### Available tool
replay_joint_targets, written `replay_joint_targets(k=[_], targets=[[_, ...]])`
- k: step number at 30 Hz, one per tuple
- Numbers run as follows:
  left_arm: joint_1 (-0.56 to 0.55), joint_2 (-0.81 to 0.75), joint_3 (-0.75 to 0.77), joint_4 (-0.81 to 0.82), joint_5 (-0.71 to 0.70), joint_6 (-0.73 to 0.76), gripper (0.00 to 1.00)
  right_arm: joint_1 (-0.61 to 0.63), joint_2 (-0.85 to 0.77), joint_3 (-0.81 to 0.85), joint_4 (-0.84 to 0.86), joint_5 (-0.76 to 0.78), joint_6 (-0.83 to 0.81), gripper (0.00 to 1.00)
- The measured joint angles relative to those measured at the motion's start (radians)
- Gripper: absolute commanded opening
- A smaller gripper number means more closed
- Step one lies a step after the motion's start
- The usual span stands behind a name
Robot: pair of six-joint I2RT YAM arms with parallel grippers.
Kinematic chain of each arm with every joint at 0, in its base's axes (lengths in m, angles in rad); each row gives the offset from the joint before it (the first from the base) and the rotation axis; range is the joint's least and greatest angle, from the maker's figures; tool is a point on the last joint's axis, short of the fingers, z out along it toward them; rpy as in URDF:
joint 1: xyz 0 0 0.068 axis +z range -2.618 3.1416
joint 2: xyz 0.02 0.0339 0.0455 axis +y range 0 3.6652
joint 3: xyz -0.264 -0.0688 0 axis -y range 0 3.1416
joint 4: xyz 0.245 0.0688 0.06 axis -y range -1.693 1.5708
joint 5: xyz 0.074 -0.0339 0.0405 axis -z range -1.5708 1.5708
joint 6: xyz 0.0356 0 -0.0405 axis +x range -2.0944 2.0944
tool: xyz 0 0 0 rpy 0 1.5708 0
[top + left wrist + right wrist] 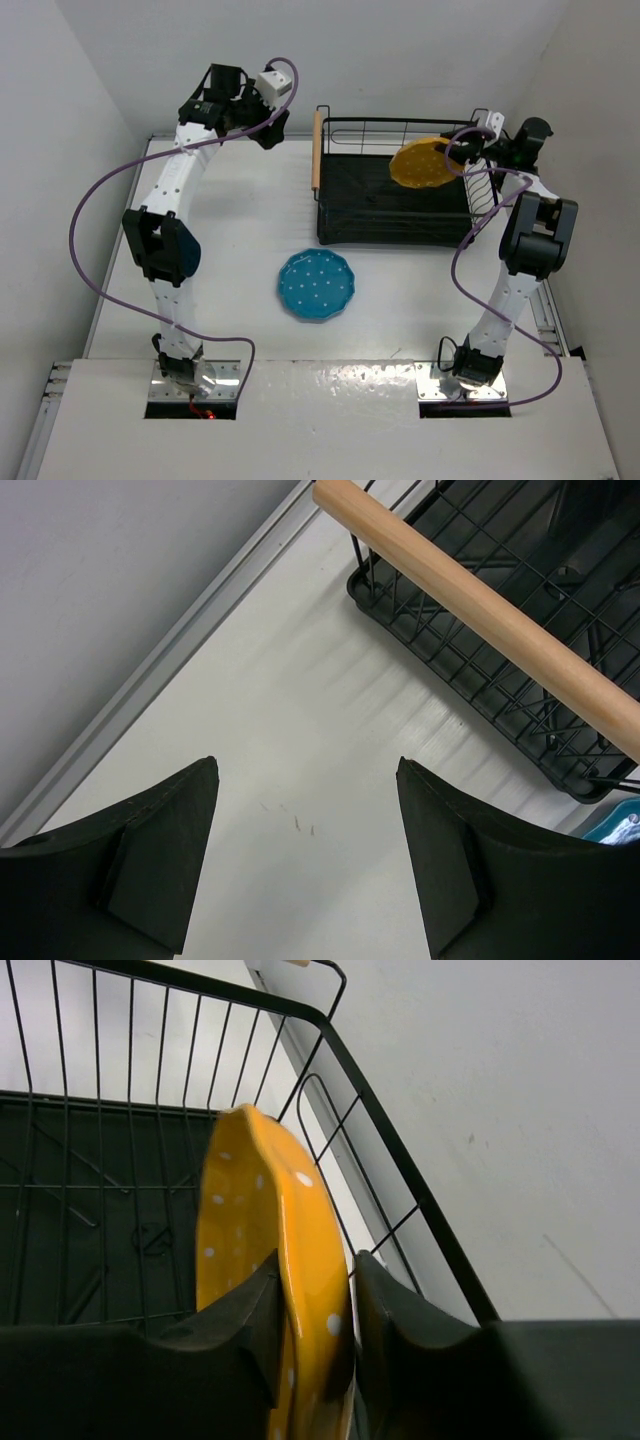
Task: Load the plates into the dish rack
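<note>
The yellow-orange plate has my right gripper between it and the rack's end wires [482,188], so next my left gripper takes the plate's free rim [394,168] before my right gripper opens.
The black wire dish rack [350,215] stands at the back middle-right of the table. My right gripper [468,152] is shut on the rim of the yellow-orange dotted plate [422,163] and holds it on edge over the rack's right end; the right wrist view shows the plate [262,1222] pinched between both fingers inside the rack wires [330,1030]. The teal plate [316,285] lies flat on the table in front of the rack. My left gripper [270,132] is open and empty at the back left, just left of the rack's wooden handle [480,610].
The table's back edge and the white wall run close behind the left gripper [310,770]. The right wall stands close beside the rack's right end [520,1110]. A sliver of the teal plate shows at the left wrist view's right edge [620,832].
</note>
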Motion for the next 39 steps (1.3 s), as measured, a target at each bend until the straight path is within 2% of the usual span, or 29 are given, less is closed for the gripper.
replay_joint_targets(k=[6,10,15,22,27,29,33,39], targets=[[0.0,0.0,-0.003,0.0,0.0,0.0,0.77,-0.01,-0.008,-0.011,0.032,-0.005,0.024,0.47],[0.0,0.0,-0.003,0.0,0.0,0.0,0.77,-0.01,-0.012,-0.02,0.045,-0.005,0.026,0.47],[-0.003,0.001,0.003,0.001,-0.001,0.008,0.83,-0.01,-0.013,-0.022,0.043,-0.005,0.017,0.48],[-0.08,0.053,0.172,0.015,0.003,0.039,0.87,-0.006,-0.023,-0.041,0.027,0.003,-0.005,0.51],[-0.196,0.103,0.206,0.092,0.077,-0.005,0.87,0.0,-0.06,-0.106,0.024,0.026,-0.024,0.41],[-0.235,0.148,0.215,0.153,0.135,-0.056,0.85,0.0,-0.064,-0.113,0.033,0.037,-0.018,0.4],[-0.287,0.241,0.205,0.304,0.212,-0.154,0.84,-0.001,-0.061,-0.115,0.069,0.069,0.04,0.3],[-0.338,0.36,0.189,0.47,0.23,-0.231,0.85,-0.001,-0.068,-0.13,0.098,0.106,0.075,0.29]])
